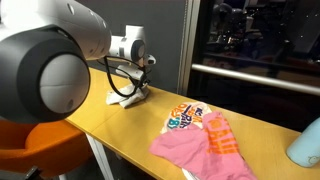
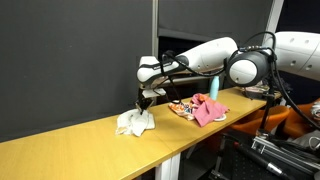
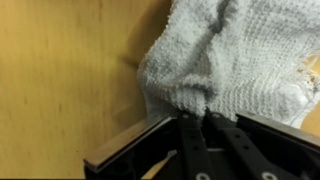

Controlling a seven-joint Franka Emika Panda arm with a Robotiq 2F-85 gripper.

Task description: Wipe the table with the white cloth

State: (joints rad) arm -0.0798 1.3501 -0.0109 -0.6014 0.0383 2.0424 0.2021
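Observation:
My gripper should wipe back toward the table's edge (image 1: 92, 130) by the orange chair, because the white cloth is up at the table's back edge (image 2: 128, 113) next to the dark panels.
The white cloth (image 2: 133, 122) lies bunched on the wooden table (image 2: 90, 150). It also shows in an exterior view (image 1: 130, 97) and fills the upper right of the wrist view (image 3: 230, 60). My gripper (image 2: 144, 102) points down onto the cloth. In the wrist view the two black fingers (image 3: 198, 118) are pressed together with a fold of the white cloth pinched between their tips.
A pink and patterned cloth pile (image 1: 200, 140) lies further along the table, also seen in an exterior view (image 2: 198, 108). A light blue bottle (image 2: 214, 86) stands beside it. An orange chair (image 1: 45, 150) sits below the table edge. Dark panels stand behind the table.

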